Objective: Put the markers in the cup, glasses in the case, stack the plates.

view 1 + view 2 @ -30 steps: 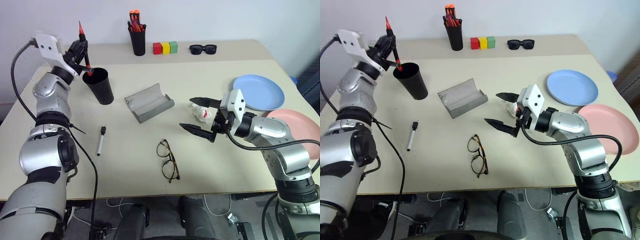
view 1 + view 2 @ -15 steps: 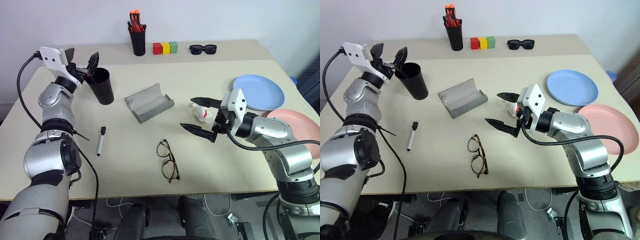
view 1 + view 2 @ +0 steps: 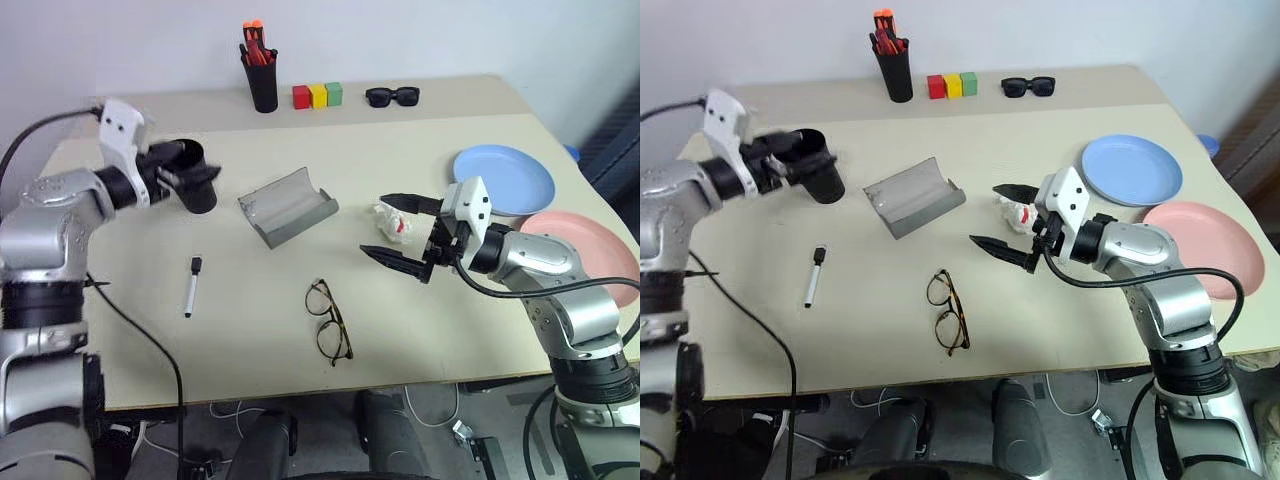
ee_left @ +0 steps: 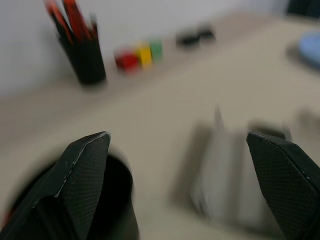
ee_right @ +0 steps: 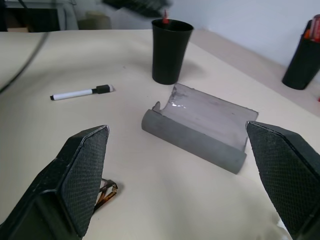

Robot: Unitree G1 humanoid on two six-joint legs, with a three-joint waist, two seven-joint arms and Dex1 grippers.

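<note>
My gripper has the grey case (image 3: 298, 220) to turn, and the lid (image 3: 279, 195) lies spread wide back from its tray. The grey case will swing around in one piece and stay open when I turn it.
The black cup (image 3: 197, 194) stands at the table's left, and a red marker tip (image 5: 165, 14) pokes above its rim. My left gripper (image 3: 193, 163) hovers open and empty at the cup's rim, its fingers (image 4: 82, 175) spread wide. A white marker with a black cap (image 3: 189, 286) lies on the table in front of the cup. The grey case (image 3: 288, 205) lies open mid-table. Nearer me lie the glasses (image 3: 328, 320), folded. My right gripper (image 3: 376, 227) hangs open and empty right of the case. The blue plate (image 3: 503, 172) and pink plate (image 3: 590, 258) sit side by side at the right.
A crumpled white wad (image 3: 393, 222) lies just behind my right gripper. Along the back edge stand a black cup of orange-red pens (image 3: 261, 75), three coloured blocks (image 3: 316, 95) and black sunglasses (image 3: 392, 96).
My left gripper opened and let the red-ended marker drop into the cup, then drew back and dipped to the cup's rim. The right arm kept still. The camera shifted slightly.
</note>
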